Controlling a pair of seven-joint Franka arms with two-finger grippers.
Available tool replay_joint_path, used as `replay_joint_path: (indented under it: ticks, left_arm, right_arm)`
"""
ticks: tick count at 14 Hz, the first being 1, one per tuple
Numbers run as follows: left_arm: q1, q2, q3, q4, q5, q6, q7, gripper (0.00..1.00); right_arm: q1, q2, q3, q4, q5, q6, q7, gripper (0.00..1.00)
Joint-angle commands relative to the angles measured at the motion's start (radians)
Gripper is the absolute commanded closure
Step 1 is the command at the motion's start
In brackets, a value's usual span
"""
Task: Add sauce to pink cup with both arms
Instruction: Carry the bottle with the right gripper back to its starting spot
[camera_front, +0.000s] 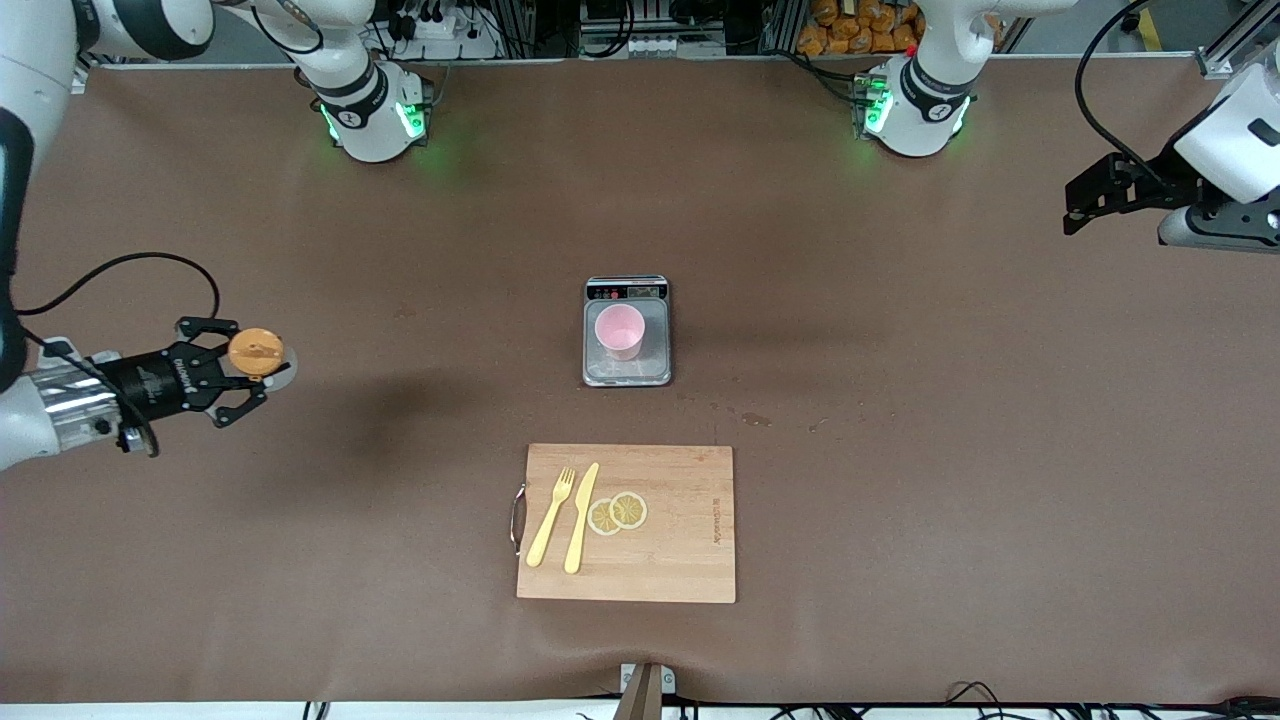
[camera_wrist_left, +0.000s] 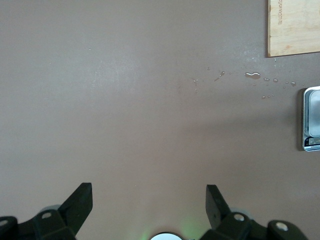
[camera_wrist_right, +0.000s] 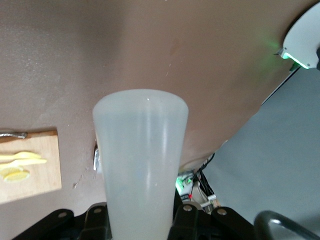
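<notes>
My right gripper keeps lowering the bottle until its base stands on clear brown cloth and then lets go, because the sauce bottle's orange cap (camera_front: 256, 352) is facing up over that cloth.
The pink cup (camera_front: 620, 330) stands upright on a small kitchen scale (camera_front: 627, 373) in the middle of the table. My right gripper (camera_front: 243, 372) is shut on the sauce bottle (camera_front: 257, 352) over the bare table at the right arm's end. The bottle's orange cap faces up at the front camera. In the right wrist view the whitish bottle (camera_wrist_right: 140, 160) fills the space between the fingers of the right gripper (camera_wrist_right: 140, 222). My left gripper (camera_front: 1078, 205) hangs open and holds nothing over the left arm's end of the table. The left gripper (camera_wrist_left: 149, 200) looks down on bare brown cloth.
A wooden cutting board (camera_front: 627, 523) lies nearer to the front camera than the scale, with a yellow fork (camera_front: 552, 516), a yellow knife (camera_front: 581, 517) and lemon slices (camera_front: 618, 513) on it. Small liquid drops (camera_front: 755, 419) spot the cloth between the scale and the board.
</notes>
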Motion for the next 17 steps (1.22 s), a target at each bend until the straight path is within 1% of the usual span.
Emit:
replay_joint_path:
  ticks: [1,3,5,9,13,17]
  left_arm:
    - [0.02,-0.005,-0.001,0.001,-0.021,-0.034,0.004,0.0]
    - [0.02,-0.004,-0.001,-0.004,-0.021,-0.047,0.004,0.0]
    - [0.02,-0.002,-0.003,-0.002,-0.022,-0.047,0.006,0.0]
    - [0.023,-0.006,-0.001,-0.011,-0.022,-0.05,0.004,0.0]
    - [0.021,-0.006,-0.001,-0.011,-0.022,-0.05,0.004,0.0]
    - [0.021,-0.004,-0.001,-0.011,-0.022,-0.044,0.003,0.0]
  right_arm:
    - [-0.085,0.018,0.016,-0.067,0.073,-0.016,-0.145,1.0]
    - [-0.14,0.06,0.016,-0.081,0.074,-0.016,-0.269,1.0]
    - [-0.201,0.126,0.016,-0.081,0.075,-0.016,-0.393,1.0]
    - [-0.284,0.216,0.016,-0.079,0.078,-0.016,-0.542,1.0]
    - [-0.32,0.304,0.016,-0.079,0.075,-0.01,-0.645,1.0]
    - [-0.315,0.337,0.015,-0.082,0.074,-0.002,-0.659,1.0]
